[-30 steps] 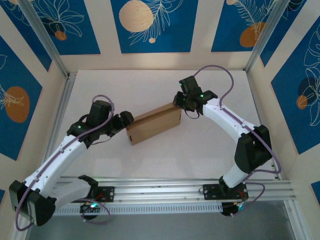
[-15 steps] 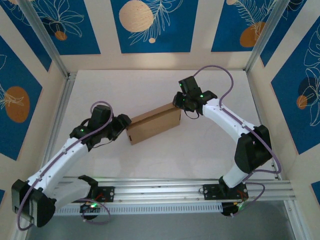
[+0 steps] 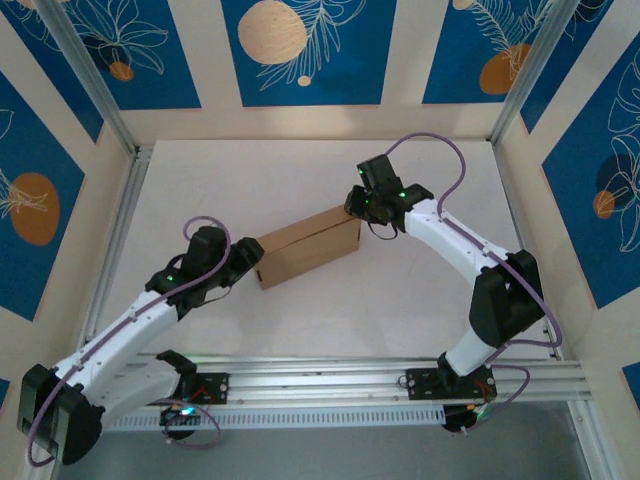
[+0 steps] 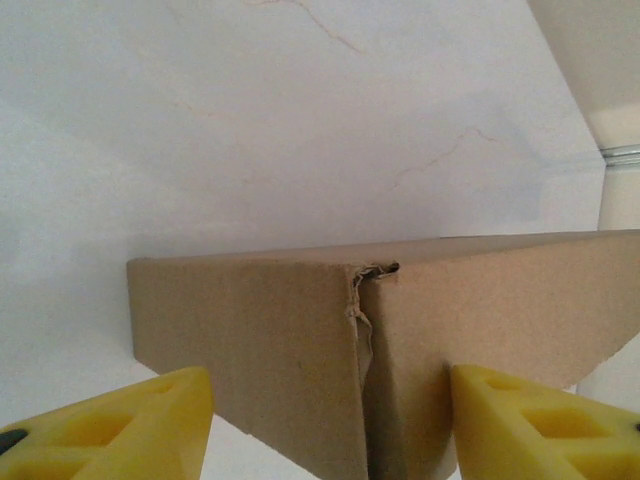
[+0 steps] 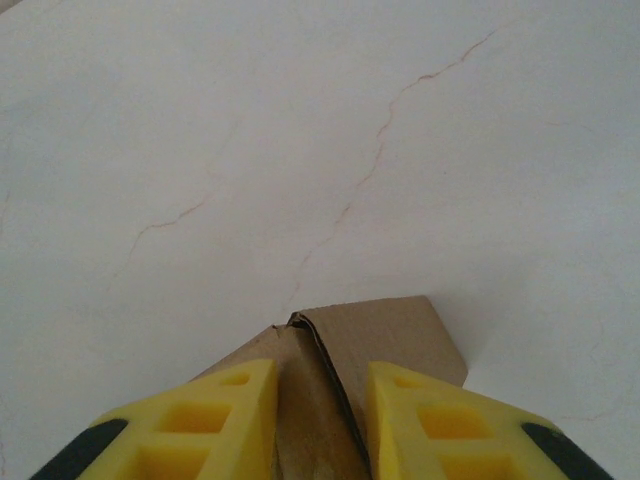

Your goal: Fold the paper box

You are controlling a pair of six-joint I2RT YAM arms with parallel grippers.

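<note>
I should open my right gripper, which is shut on the corner (image 5: 302,326) of the paper box standing slantwise on edge, then straighten the box (image 3: 310,246) and tip it flat.
The paper box (image 3: 305,248) is a closed brown cardboard block lying slantwise in the middle of the white table. My left gripper (image 3: 250,263) is at its near-left end. In the left wrist view the yellow fingers (image 4: 120,425) stand wide on either side of the box's vertical corner (image 4: 250,330), where a torn seam shows. The gripper (image 4: 330,430) is open around that corner. My right gripper (image 3: 358,205) is at the far-right end. In the right wrist view it (image 5: 320,385) is shut on the box's folded corner (image 5: 400,335), with both pads against the cardboard.
The white table top (image 3: 300,170) is ringed by cream and blue patterned walls. A metal frame post (image 3: 125,230) runs along the left side. An aluminium rail (image 3: 330,378) carrying both arm bases crosses the near edge.
My left arm has swung in toward the box's near-left end, and its jaws have narrowed around the corner. The right arm and the box have barely moved.
</note>
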